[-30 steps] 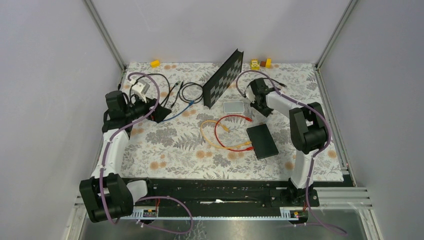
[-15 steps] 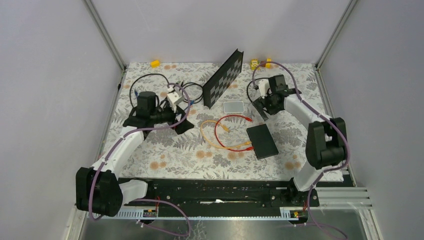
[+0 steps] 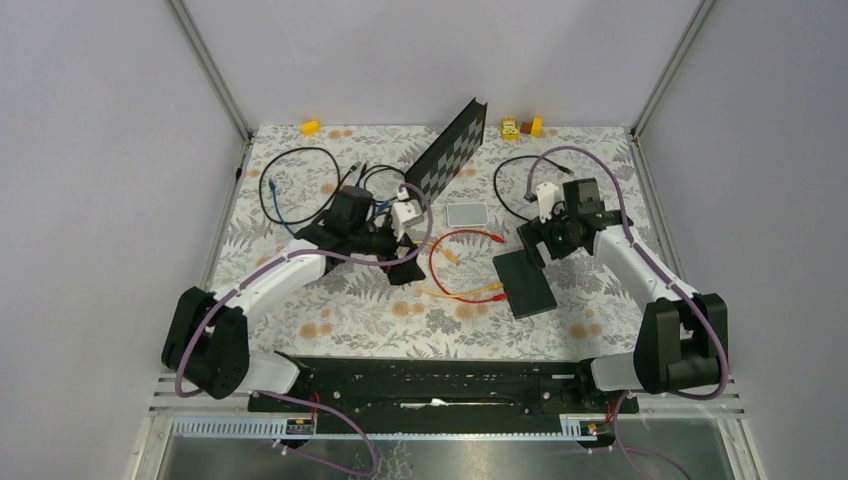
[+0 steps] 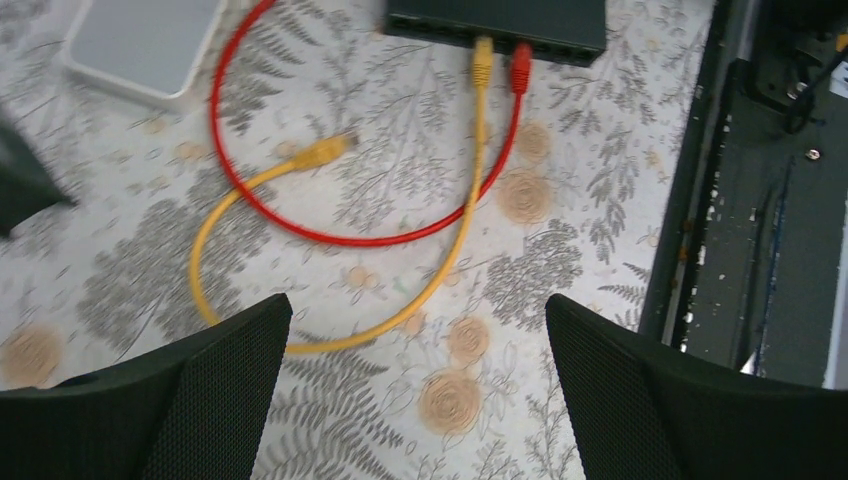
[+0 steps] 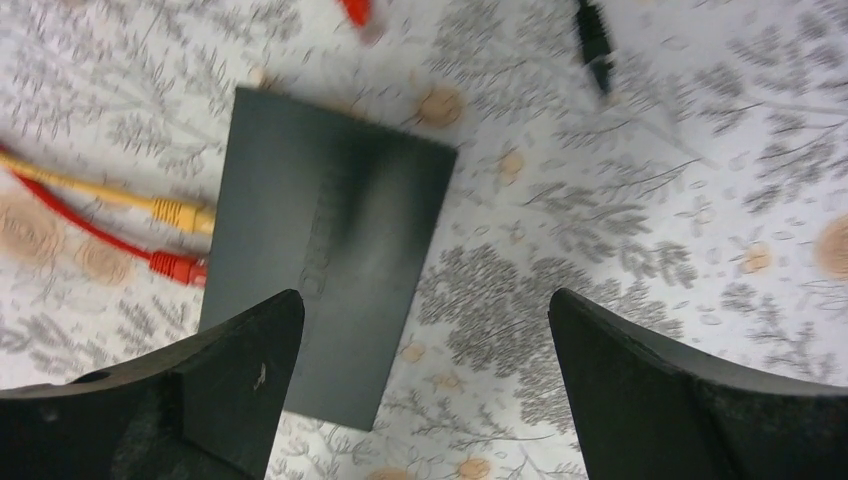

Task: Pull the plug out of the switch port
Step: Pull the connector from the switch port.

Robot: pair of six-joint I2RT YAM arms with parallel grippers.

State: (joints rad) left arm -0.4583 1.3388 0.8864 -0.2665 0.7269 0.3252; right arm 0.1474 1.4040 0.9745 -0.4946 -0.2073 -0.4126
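The robot's left gripper should come in from the cable side and take the yellow plug (image 3: 495, 288), since the right gripper hangs over the switch's far end (image 3: 512, 257), away from the plugs.
The switch (image 3: 524, 283) is a flat black box lying right of centre on the floral cloth. A yellow plug (image 4: 483, 55) and a red plug (image 4: 520, 62) sit side by side in its left edge; their yellow cable (image 3: 415, 272) and red cable (image 3: 440, 262) loop away to the left. My left gripper (image 3: 405, 266) hovers open over those loops, its jaws (image 4: 415, 310) wide apart over the yellow cable. My right gripper (image 3: 533, 250) hangs open above the switch's far end. In the right wrist view the switch (image 5: 330, 260) lies under the gripper (image 5: 425, 305), with nothing between the fingers.
A black checkered board (image 3: 445, 155) stands tilted at the back. A pale grey pad (image 3: 467, 213) lies in front of it. Black and blue cables (image 3: 300, 175) coil at the back left, another black cable (image 3: 515, 175) at the back right. Yellow blocks (image 3: 311, 127) sit by the rear wall.
The left arm has swung in toward the middle. The left gripper moved right over the cable loops; the right gripper came nearer, over the switch's far end.
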